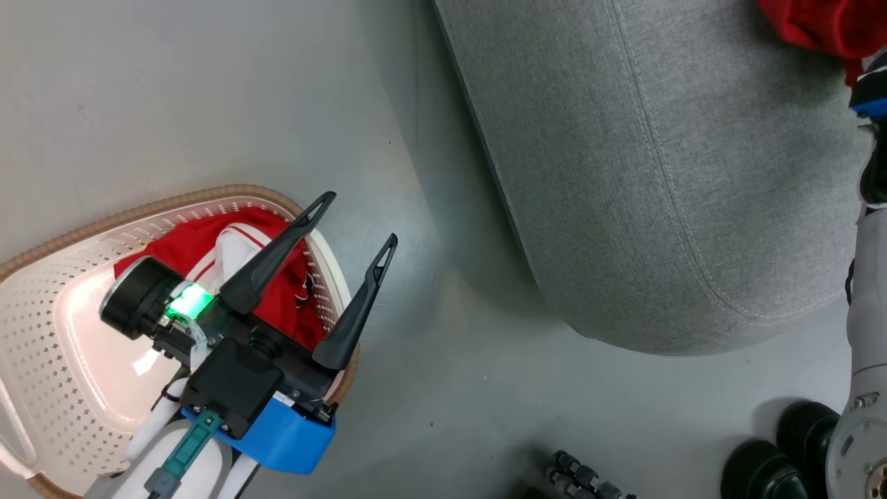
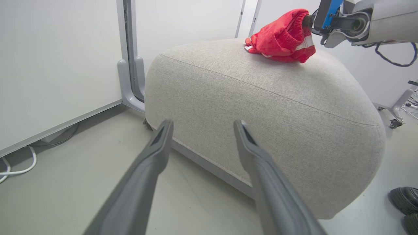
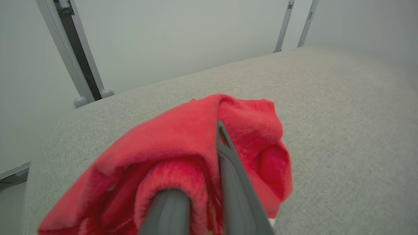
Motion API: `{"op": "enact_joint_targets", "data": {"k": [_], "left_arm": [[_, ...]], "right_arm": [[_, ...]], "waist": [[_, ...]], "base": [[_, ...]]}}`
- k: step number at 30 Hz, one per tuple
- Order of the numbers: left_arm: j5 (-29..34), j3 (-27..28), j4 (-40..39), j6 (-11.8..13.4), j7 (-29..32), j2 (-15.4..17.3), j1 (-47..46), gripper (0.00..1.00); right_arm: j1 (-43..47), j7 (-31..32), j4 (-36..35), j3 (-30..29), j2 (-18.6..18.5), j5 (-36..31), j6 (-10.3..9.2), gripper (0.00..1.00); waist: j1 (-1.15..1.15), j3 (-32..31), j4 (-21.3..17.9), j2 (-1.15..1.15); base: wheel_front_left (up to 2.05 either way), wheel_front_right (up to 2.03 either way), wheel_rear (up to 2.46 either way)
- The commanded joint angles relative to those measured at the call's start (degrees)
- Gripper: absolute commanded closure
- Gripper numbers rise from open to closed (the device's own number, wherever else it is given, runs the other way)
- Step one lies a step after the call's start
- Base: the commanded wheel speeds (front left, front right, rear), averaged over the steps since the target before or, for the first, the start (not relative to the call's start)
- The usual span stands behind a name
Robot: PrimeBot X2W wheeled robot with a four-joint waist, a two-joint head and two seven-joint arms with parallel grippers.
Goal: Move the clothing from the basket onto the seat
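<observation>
The red jersey (image 1: 289, 314) should leave the basket empty when I lift it out, because the basket's cream bottom (image 1: 101, 359) is in clear view beside one heap.
The cream perforated basket (image 1: 41, 326) with its brown rim stands on the floor at the lower left. In it lies the red jersey (image 1: 287, 301) with white striped trim. My left gripper (image 1: 361, 217) hangs open and empty over the basket's right rim, its fingers (image 2: 153, 156) pointing at the grey seat (image 2: 261, 107). On top of the seat (image 1: 658, 173) rests another red and white garment (image 2: 281, 37). My right gripper (image 3: 205, 147) is shut on this garment (image 3: 183, 140), which drapes over one finger and touches the cushion (image 3: 343, 114). The garment's edge (image 1: 824, 24) shows at the top right corner.
Grey floor (image 1: 429, 388) separates basket and seat. My right forearm (image 1: 866, 312) runs down the right edge, with black wheels (image 1: 783, 450) below it. White wall panels and a grey post (image 2: 130, 65) stand behind the seat. A white cable (image 2: 19, 166) lies at the wall's foot.
</observation>
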Motion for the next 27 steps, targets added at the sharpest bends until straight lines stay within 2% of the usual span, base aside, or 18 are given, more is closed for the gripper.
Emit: {"op": "enact_joint_targets", "data": {"k": [1,2,3,8,15,27], "left_arm": [[-0.3,-0.4,0.4,-0.1,-0.4,-0.3,0.3,0.0],[-0.5,-0.5,0.7,-0.2,-0.8,-0.4,0.2,0.0],[-0.7,-0.5,1.0,-0.2,-1.1,-0.6,0.2,0.0],[-1.7,-0.6,3.6,0.0,-2.9,-1.2,0.8,0.0],[-2.6,-1.1,6.8,0.3,-5.1,-2.8,0.9,0.0],[-5.2,-1.4,16.2,0.0,-7.8,-9.6,2.9,0.0]], "right_arm": [[1.4,-0.2,1.2,0.1,-0.3,-0.5,0.03,0.53],[1.5,-0.2,2.2,0.3,-0.6,-0.8,0.03,0.18],[1.4,-0.2,3.0,0.4,-0.9,-0.9,0.03,0.0],[1.5,-0.1,6.8,1.4,-2.3,-0.3,0.03,0.0],[3.3,-0.2,8.6,3.1,-4.8,-1.3,0.03,0.0],[12.6,-0.1,7.6,8.1,-8.4,-2.4,0.03,0.0]], "waist": [[-0.01,-0.6,0.2,0.0],[-0.01,-1.0,0.4,0.0],[-0.01,-1.4,0.6,0.0],[-0.01,-3.6,1.6,0.0],[-0.01,-6.9,3.1,0.0],[-0.01,-19.9,8.4,0.0]], "base": [[0.0,0.0,0.0],[0.0,0.0,0.0],[0.0,0.0,0.0],[0.0,0.0,0.0],[0.0,0.0,0.0],[0.0,0.0,0.0]]}}
